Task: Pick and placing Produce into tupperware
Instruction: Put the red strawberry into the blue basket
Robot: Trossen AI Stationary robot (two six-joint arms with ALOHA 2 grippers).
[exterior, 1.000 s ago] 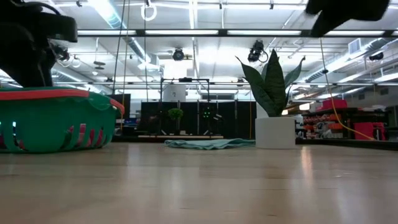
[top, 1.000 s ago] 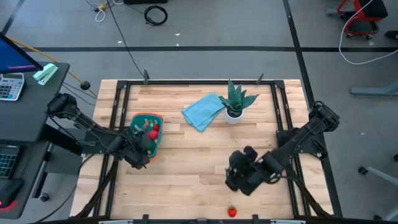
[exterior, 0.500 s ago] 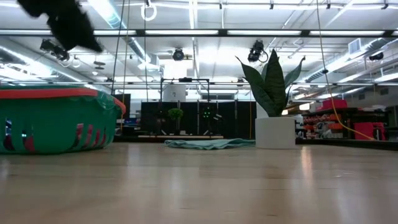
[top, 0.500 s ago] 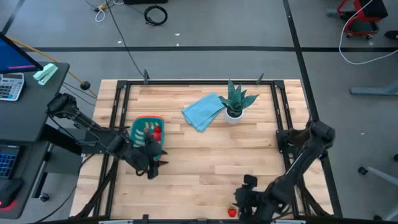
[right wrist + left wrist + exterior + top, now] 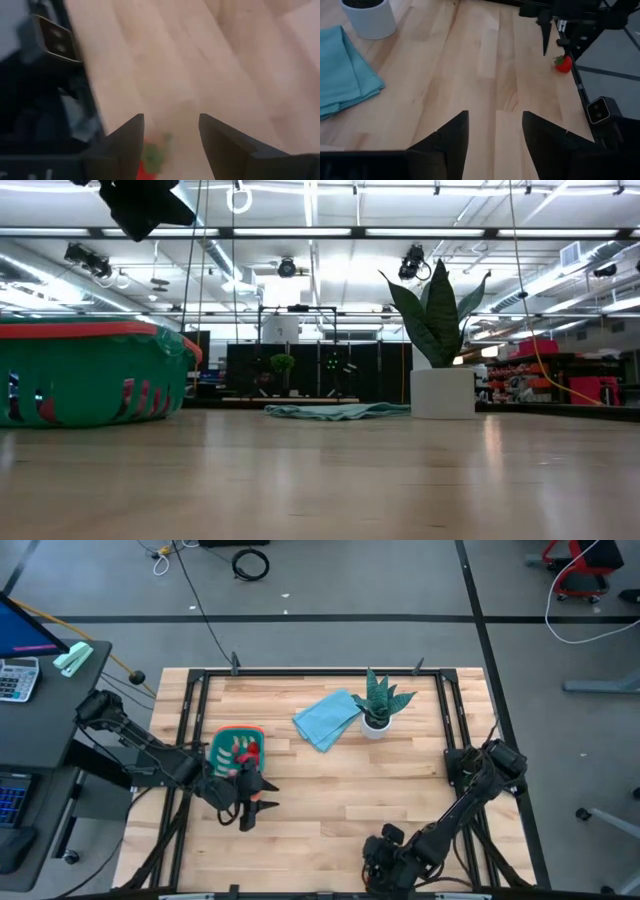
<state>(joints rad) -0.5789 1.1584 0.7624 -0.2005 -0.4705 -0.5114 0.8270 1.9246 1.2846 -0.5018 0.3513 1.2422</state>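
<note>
The strawberry (image 5: pixel 564 63) is by the table's near edge under my right gripper, far from my left gripper. Next, my right gripper takes it to the teal tupperware (image 5: pixel 235 748).
The teal tupperware (image 5: pixel 228 740) with its orange rim stands at the table's left and shows big in the low view (image 5: pixel 90 375). Red and pink produce (image 5: pixel 245 750) lies inside it. One red strawberry with a green top (image 5: pixel 563 64) lies on the table by the near edge; it also shows blurred in the right wrist view (image 5: pixel 150 161). My left gripper (image 5: pixel 252 806) is open, just near-right of the tupperware and raised (image 5: pixel 140 200). My right gripper (image 5: pixel 378 858) is open at the near edge, above the strawberry, which it hides in the high view.
A light blue folded cloth (image 5: pixel 326 720) and a spiky potted plant in a white pot (image 5: pixel 378 712) sit at the far middle. A black frame (image 5: pixel 190 720) runs around the table's edges. Bare wood lies between the two arms.
My right gripper has swung from the table's right middle toward the near edge and come down over the strawberry. My left gripper has drawn back from over the tupperware's near rim toward the near right and risen.
</note>
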